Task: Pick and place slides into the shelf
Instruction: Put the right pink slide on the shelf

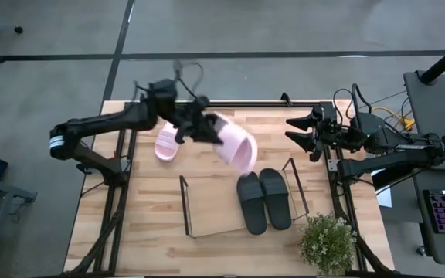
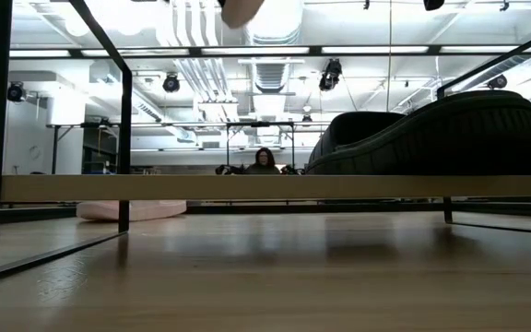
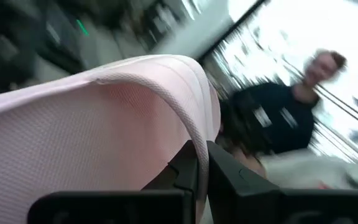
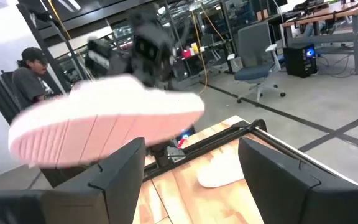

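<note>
I should use my left gripper to turn the pink slide's sole (image 1: 246,150) down over the shelf's empty part (image 1: 221,210), next to the black slides, because the sole is facing my right gripper.
My left gripper (image 1: 194,126) is over the far middle of the table, shut on a pale pink slide (image 1: 236,147) held in the air; its ribbed sole (image 4: 104,124) faces my right arm. The second pink slide (image 1: 166,144) lies flat on the table below the left arm. Two black slides (image 1: 263,201) lie side by side on the right half of the shelf (image 1: 185,207), also seen in the low view (image 2: 431,129). My right gripper (image 1: 300,130) waits open near the table's far right corner. My left gripper holds the pink slide by a curved edge (image 3: 194,134), pinched between its two fingers (image 3: 188,168). Whether that edge belongs to the strap or the sole, I cannot tell. The slide is lifted clear of the table and tilted, stretching from the fingers toward the table's right.
A potted plant (image 1: 327,241) stands at the near right corner. The shelf's left half (image 1: 215,205) holds nothing. A black metal frame (image 1: 118,193) edges the table. A person (image 3: 284,115) sits beyond the far edge; a different person is visible in the right wrist view (image 4: 33,74).
</note>
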